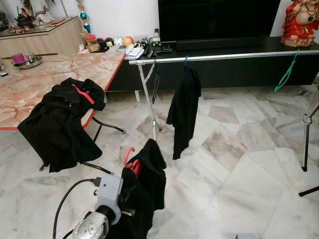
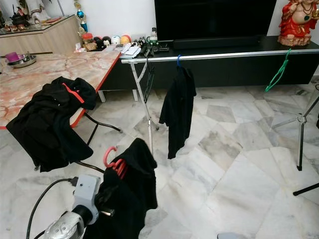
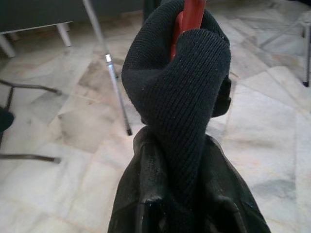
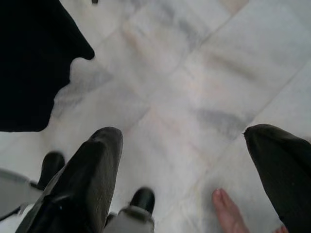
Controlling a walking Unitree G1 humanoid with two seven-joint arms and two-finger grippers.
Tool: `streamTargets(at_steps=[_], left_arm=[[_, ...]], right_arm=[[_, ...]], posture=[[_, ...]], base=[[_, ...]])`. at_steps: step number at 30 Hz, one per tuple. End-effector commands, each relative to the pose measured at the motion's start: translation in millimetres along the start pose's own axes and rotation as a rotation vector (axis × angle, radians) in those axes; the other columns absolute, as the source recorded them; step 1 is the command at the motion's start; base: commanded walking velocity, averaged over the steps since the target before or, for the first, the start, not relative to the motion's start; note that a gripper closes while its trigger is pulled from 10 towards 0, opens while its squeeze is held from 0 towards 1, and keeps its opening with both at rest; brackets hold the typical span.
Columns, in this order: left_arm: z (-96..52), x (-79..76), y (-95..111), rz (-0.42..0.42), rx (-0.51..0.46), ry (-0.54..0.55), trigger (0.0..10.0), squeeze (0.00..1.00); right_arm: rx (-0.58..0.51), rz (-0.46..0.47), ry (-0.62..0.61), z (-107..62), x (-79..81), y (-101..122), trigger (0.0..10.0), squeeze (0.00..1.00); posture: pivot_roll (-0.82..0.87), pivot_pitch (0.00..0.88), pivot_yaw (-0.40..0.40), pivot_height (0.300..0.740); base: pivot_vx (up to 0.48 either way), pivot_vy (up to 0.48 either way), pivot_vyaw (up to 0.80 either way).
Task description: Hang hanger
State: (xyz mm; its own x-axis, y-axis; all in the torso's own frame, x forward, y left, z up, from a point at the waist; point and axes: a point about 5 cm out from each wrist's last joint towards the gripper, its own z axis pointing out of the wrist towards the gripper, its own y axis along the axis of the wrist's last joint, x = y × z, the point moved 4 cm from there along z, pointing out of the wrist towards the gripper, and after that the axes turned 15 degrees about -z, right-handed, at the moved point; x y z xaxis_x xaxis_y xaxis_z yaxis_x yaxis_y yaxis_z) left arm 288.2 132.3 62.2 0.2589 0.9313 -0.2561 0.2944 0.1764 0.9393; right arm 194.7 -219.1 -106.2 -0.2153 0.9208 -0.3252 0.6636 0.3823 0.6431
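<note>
I should expect a hanger arm still outside the garment (image 1: 150, 172) when I pull the garment's edge, because red bars (image 1: 133, 167) show outside the cloth below the hook.
My left gripper (image 3: 179, 160) is shut on a black knit garment (image 1: 147, 186) that hangs on a red hanger (image 1: 130, 160), low in front of me; the hanger's red neck (image 3: 188, 19) pokes out of the cloth. Ahead, a silver rail (image 1: 229, 57) runs across at console height. On it hang a black garment (image 1: 183, 110) on a blue hanger (image 1: 186, 61) and a bare green hanger (image 1: 287, 71). My right gripper (image 4: 180, 138) is open over the marble floor, holding nothing.
A marble-topped table (image 1: 30, 84) stands at the left with a black jacket (image 1: 60, 122) draped over its edge. The rail's folding leg (image 1: 148, 102) stands ahead. A tripod stand (image 1: 305, 137) is at the right. A person's bare foot (image 4: 228, 213) is near my right gripper.
</note>
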Motion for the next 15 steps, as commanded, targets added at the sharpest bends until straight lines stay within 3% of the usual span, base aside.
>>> streamTargets(at_steps=[1, 4, 5, 6, 7, 8, 9, 10, 11, 14, 15], left_arm=[[4.2, -1.3, 6, 0.017, -0.006, -0.023, 10.0, 0.00], [7.2, -4.9, 6, 0.019, 0.002, -0.044, 10.0, 0.00], [8.9, -9.2, 7, 0.012, 0.008, -0.062, 10.0, 0.00], [8.9, -9.2, 7, 0.012, 0.008, -0.062, 10.0, 0.00], [11.6, -13.9, 7, 0.014, 0.014, -0.084, 10.0, 0.00], [13.4, -16.6, 7, 0.020, 0.017, -0.098, 10.0, 0.00], [14.2, -17.6, 8, 0.018, 0.017, -0.101, 10.0, 0.00], [14.2, -17.6, 8, 0.018, 0.017, -0.101, 10.0, 0.00], [15.8, -19.7, 8, 0.016, 0.018, -0.108, 10.0, 0.00], [17.2, -23.2, 7, 0.019, 0.021, -0.122, 10.0, 0.00], [17.0, -26.9, 6, 0.018, 0.028, -0.140, 10.0, 0.00]], right_arm=[[-0.060, 0.001, -0.019, -0.9, 0.7, 7, 10.0, 0.00], [-0.112, 0.005, -0.019, -2.3, 1.5, 13, 10.0, 0.00], [-0.198, -0.003, -0.012, 0.8, -3.0, 33, 10.0, 0.00], [-0.198, -0.003, -0.012, 0.8, -3.0, 33, 10.0, 0.00], [-0.374, -0.020, -0.025, 6.1, -18.7, 81, 10.0, 0.00], [-0.458, -0.026, -0.031, 5.3, -24.5, 102, 10.0, 0.00], [-0.446, -0.105, -0.051, 6.1, -25.8, 102, 10.0, 0.00], [-0.446, -0.105, -0.051, 6.1, -25.8, 102, 10.0, 0.00], [-0.451, -0.166, -0.052, 7.1, -24.6, 108, 10.0, 0.00], [-0.514, -0.123, -0.014, 5.9, -18.4, 126, 10.0, 0.00], [-0.585, -0.081, -0.005, 1.4, -15.4, 135, 10.0, 0.00]], posture=[[0.08, 0.000, 0.071, 0.740], [0.07, 0.000, 0.072, 0.740], [0.06, 0.000, 0.070, 0.740], [0.06, 0.000, 0.070, 0.740], [0.05, 0.000, 0.069, 0.740], [0.05, 0.000, 0.070, 0.740], [0.05, 0.000, 0.069, 0.740], [0.05, 0.000, 0.069, 0.740], [0.04, 0.000, 0.068, 0.740], [0.03, 0.000, 0.064, 0.740], [0.04, 0.000, 0.062, 0.740]], base=[[0.000, 0.000, 0.00], [0.000, 0.000, 0.00], [0.000, 0.000, 0.00], [0.000, 0.000, 0.00], [0.000, 0.000, 0.00], [0.000, 0.000, 0.00], [0.000, 0.000, 0.00], [0.000, 0.000, 0.00], [0.000, 0.000, 0.00], [0.000, 0.000, 0.00], [0.000, 0.000, 0.00]])
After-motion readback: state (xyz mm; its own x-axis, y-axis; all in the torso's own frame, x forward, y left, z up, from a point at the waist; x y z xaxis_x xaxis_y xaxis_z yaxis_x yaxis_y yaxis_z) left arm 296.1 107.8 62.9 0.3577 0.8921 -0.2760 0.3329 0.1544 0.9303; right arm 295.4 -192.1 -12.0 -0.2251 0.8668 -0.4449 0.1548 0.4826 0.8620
